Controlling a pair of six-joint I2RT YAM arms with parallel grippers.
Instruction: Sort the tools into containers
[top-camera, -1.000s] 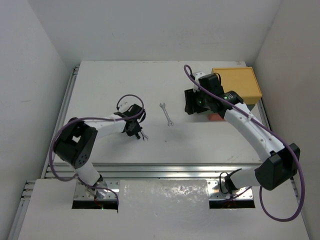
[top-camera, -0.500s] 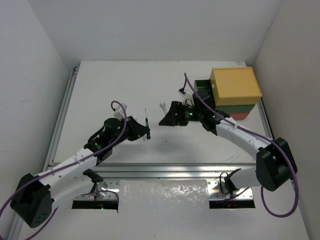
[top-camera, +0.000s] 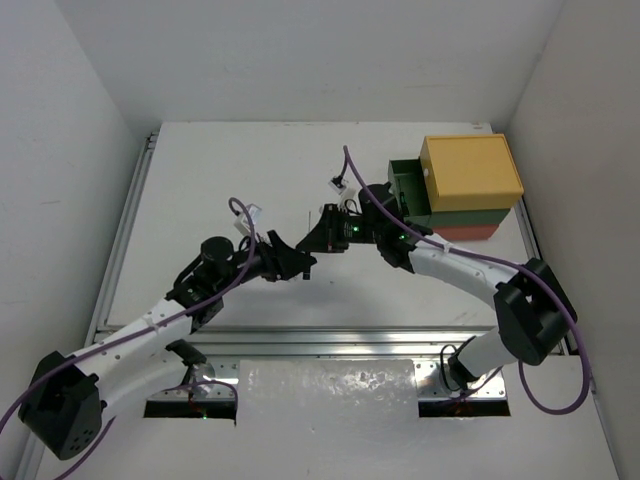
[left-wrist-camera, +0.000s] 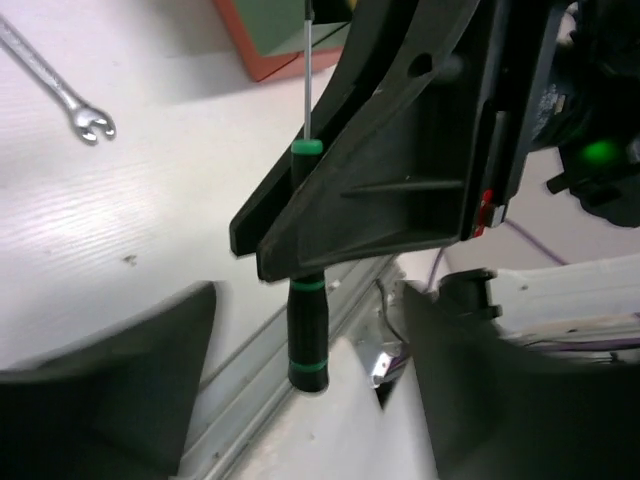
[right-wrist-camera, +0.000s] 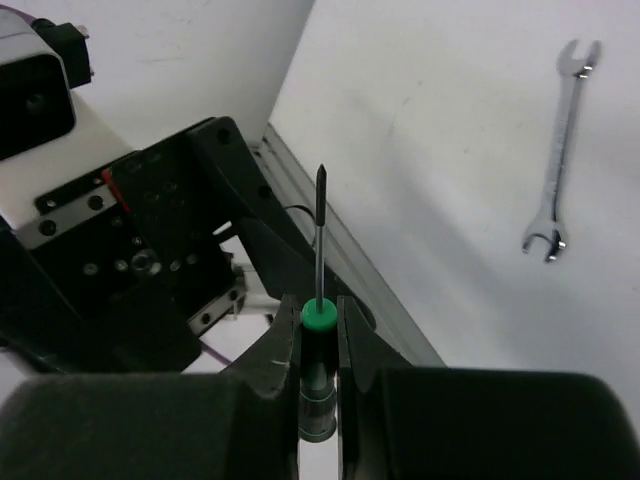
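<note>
My left gripper should move clear, as its open fingers still straddle the screwdriver handle's lower end (top-camera: 306, 273), before my right gripper takes the screwdriver to the green drawer (top-camera: 408, 185).
A thin screwdriver (right-wrist-camera: 318, 322) with a black, green-ringed handle (left-wrist-camera: 307, 335) is held above the table, between the two arms. My right gripper (right-wrist-camera: 318, 320) (top-camera: 322, 238) is shut on the upper part of the handle, with the shaft sticking out past its fingers. My left gripper (left-wrist-camera: 308, 310) (top-camera: 300, 262) stands open around the handle's lower end, and its fingers (left-wrist-camera: 110, 380) are clear of it. A silver wrench (right-wrist-camera: 560, 150) (left-wrist-camera: 60, 85) lies flat on the table. The containers stand stacked at the right: yellow (top-camera: 470, 170) on top, green (top-camera: 408, 185) in the middle, red-orange (top-camera: 465, 232) at the bottom.
The table's metal front rail (top-camera: 330, 340) runs just below the two grippers. The green container's drawer end pokes out leftward, close behind the right arm (top-camera: 450, 265). White walls enclose the table on three sides.
My left gripper has opened and let go of the screwdriver. My right gripper has moved in and shut on its handle. The two arms have come closer together.
</note>
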